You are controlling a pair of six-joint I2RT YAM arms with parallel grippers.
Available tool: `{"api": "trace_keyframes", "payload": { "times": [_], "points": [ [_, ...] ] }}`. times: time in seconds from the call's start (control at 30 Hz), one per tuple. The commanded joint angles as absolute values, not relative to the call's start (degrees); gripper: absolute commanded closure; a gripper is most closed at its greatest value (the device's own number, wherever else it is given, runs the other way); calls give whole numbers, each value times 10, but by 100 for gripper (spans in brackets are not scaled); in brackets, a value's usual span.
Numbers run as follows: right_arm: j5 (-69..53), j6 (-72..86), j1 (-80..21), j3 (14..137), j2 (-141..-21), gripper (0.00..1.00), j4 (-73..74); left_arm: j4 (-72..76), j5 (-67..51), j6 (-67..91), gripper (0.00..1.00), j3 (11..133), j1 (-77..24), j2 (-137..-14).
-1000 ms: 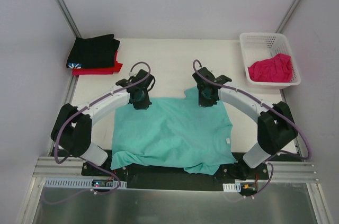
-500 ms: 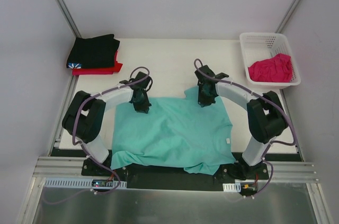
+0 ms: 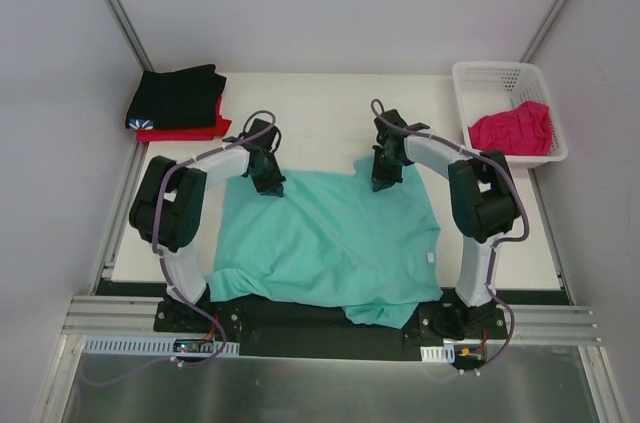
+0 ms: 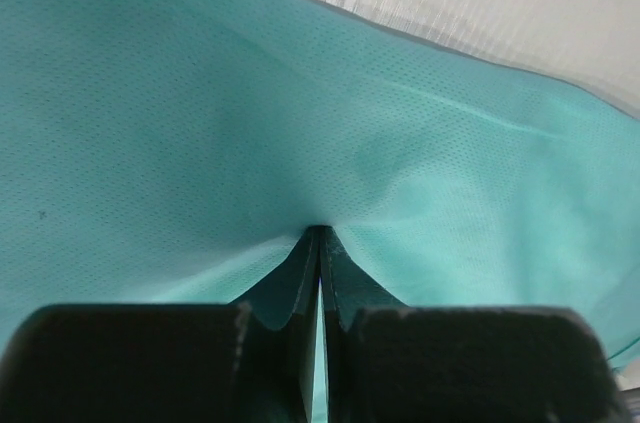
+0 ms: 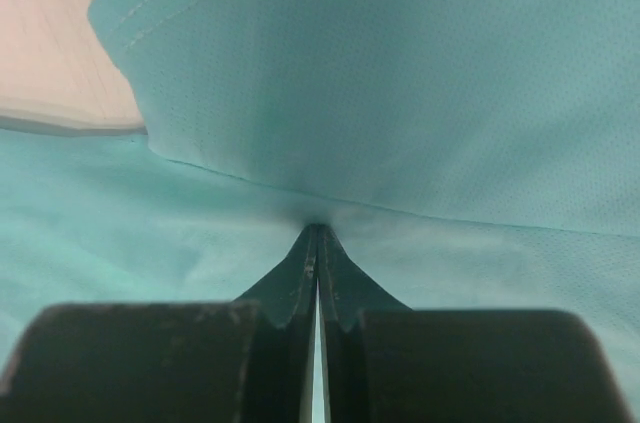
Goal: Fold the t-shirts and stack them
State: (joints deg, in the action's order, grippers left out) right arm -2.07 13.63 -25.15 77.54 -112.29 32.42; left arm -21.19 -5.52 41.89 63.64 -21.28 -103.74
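Observation:
The teal-green t-shirt's near edge (image 3: 384,314) is hanging over the front, so the robot's right gripper should go on pulling toward the open far table (image 3: 420,95) until the sleeve gets close to the basket.
The teal-green t-shirt (image 3: 330,243) lies spread on the table, its near edge hanging over the front. My left gripper (image 3: 269,183) is shut on its far left edge; the cloth (image 4: 300,123) fills the left wrist view. My right gripper (image 3: 381,181) is shut on its far right part by a sleeve; the cloth (image 5: 400,93) fills the right wrist view. A folded black t-shirt (image 3: 178,95) with a small blue-white mark lies on a folded red t-shirt (image 3: 192,130) at the far left corner. The magenta-pink t-shirt (image 3: 510,129) lies crumpled in the basket.
The white lattice basket (image 3: 478,78) stands at the far right corner. Bare white table (image 3: 320,113) shows beyond the teal shirt. Grey walls enclose the table on three sides.
Both grippers have moved away from the arm bases toward the far side, pulling the teal shirt's far edge with them. The shirt now lies slightly farther back.

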Motion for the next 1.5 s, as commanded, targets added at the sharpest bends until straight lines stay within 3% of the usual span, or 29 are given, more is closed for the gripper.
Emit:
{"api": "trace_keyframes", "payload": {
  "times": [0.0,0.3,0.8,1.23,1.3,1.37,1.4,1.43,1.47],
  "points": [
    [-70,119,-220,829,-1161,99,324,-209,-55,394,100,666,-197,-1073],
    [-122,105,-163,956,-1245,99,357,-215,-78,385,100,746,-175,-1124],
    [-209,93,-90,1296,-1433,99,417,-258,-121,364,100,1024,-134,-1294],
    [-275,91,-47,1341,-1446,97,352,-263,-162,344,100,1204,-118,-1376],
    [-279,84,-50,1308,-1398,90,352,-253,-151,333,81,1189,-119,-1329],
    [-275,70,-54,1269,-1335,82,359,-246,-133,316,70,1150,-120,-1263],
    [-272,63,-61,1260,-1314,64,370,-245,-128,307,63,1127,-123,-1241],
    [-261,55,-66,1253,-1297,55,385,-246,-122,296,54,1114,-126,-1219],
    [-253,37,-70,1240,-1281,45,419,-248,-115,281,33,1099,-127,-1171]
  ]
}}
